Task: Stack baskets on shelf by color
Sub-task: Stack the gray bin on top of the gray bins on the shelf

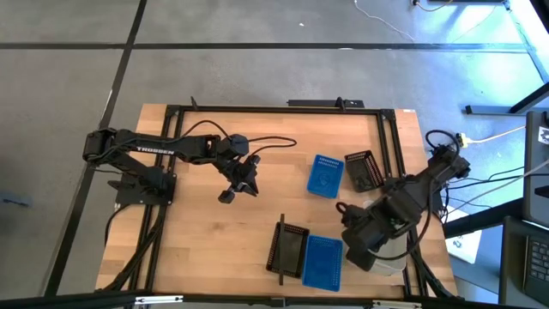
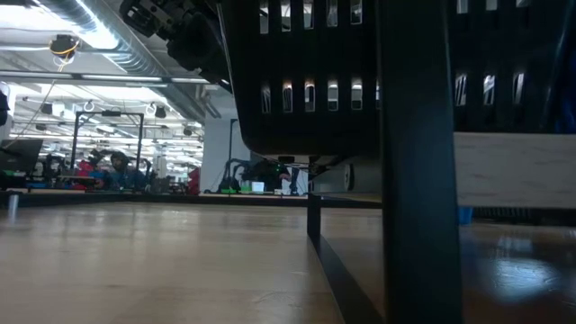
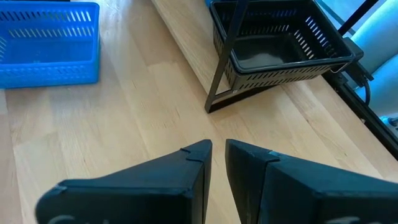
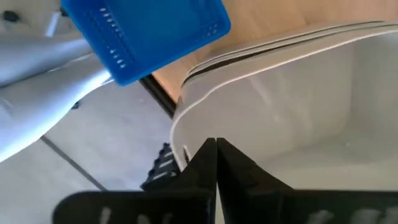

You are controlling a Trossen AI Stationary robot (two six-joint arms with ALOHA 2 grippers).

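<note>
My right gripper should move back, because the black basket juts [image 1: 274, 250] past the shelf's upright bar. My left gripper should push that basket [image 1: 294, 249] inward.
Nested translucent white baskets [image 4: 298, 93] sit at the table's near right corner [image 1: 393, 260]. My right gripper [image 4: 216, 148] hangs shut just inside their rim, pointing steeply down. A black basket [image 1: 290, 249] and a blue basket [image 1: 323, 263] rest side by side on the pale shelf [image 3: 180, 37], next to its black upright bar [image 3: 221, 68]. Another blue basket [image 1: 325, 175] and another black basket [image 1: 364, 170] stand on the table farther back. My left gripper [image 1: 236, 184] waits mid-table with a narrow gap and nothing between its fingers [image 3: 199, 163]. My right gripper's shut fingertips stand against the white baskets' inner wall [image 4: 249, 143] just inside the rim [image 4: 181, 134], coming from above. I cannot tell whether they touch it.
The table's black frame rails [image 1: 390, 154] run along its right side, close to the white baskets. Cables [image 1: 274, 142] trail behind the left arm. Bare tabletop [image 1: 197, 249] lies left of the shelf. In the low view the black basket [image 2: 306, 81] and the upright bar [image 2: 418, 180] fill the foreground.
</note>
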